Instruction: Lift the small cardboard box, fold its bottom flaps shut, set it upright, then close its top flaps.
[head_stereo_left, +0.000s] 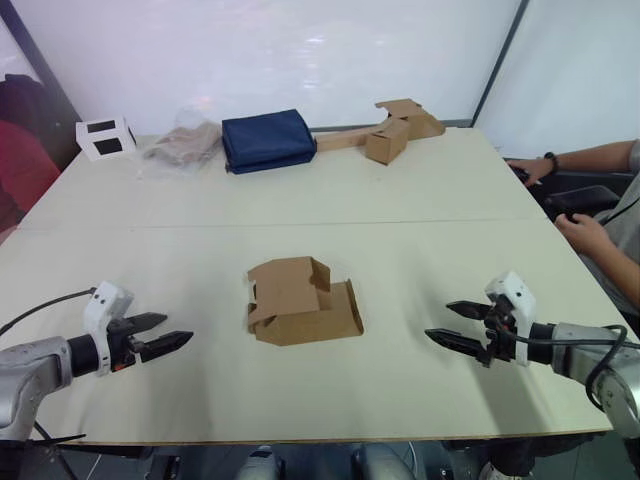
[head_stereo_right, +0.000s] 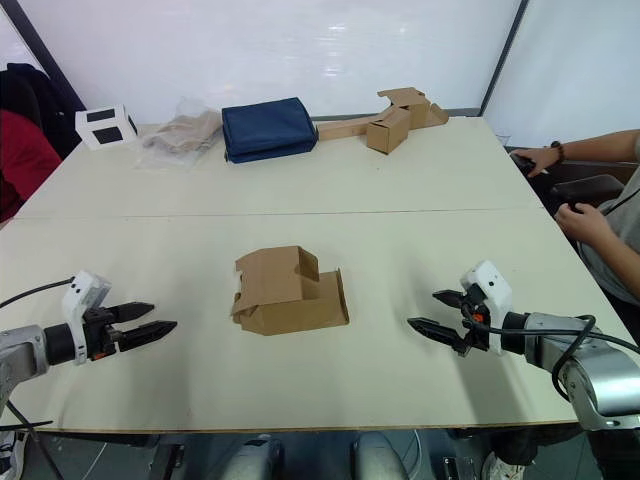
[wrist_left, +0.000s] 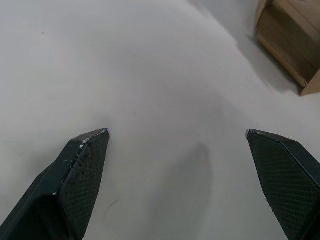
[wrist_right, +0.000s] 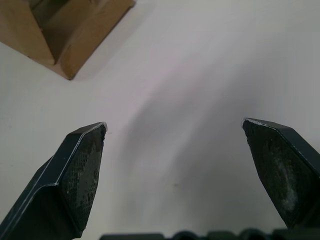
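Note:
I expect the small cardboard box (head_stereo_left: 287, 291) to stay open rather than flatten when I lift it, because the box's open end (wrist_left: 292, 41) stands squared with its sides apart.
The small cardboard box (head_stereo_left: 302, 302) lies on its side in the middle of the white table (head_stereo_left: 400, 210), its notched flaps (head_stereo_left: 290, 280) loose and spread. My left gripper (head_stereo_left: 165, 334) hovers open near the front left, about a hand's width from the box. My right gripper (head_stereo_left: 458, 325) is open at the front right, pointing at the box with a gap between. A corner of the box (wrist_left: 290, 35) appears in the left wrist view, and its open end (wrist_right: 60, 30) in the right wrist view. Nothing sits between either pair of fingers.
Along the far edge stand a white box with black panels (head_stereo_left: 105, 138), a crumpled clear bag (head_stereo_left: 185, 145), a folded navy cloth (head_stereo_left: 267, 140) and a tan cardboard box joined to a long strip (head_stereo_left: 390, 130). A person's hands (head_stereo_left: 560, 200) rest at the right edge.

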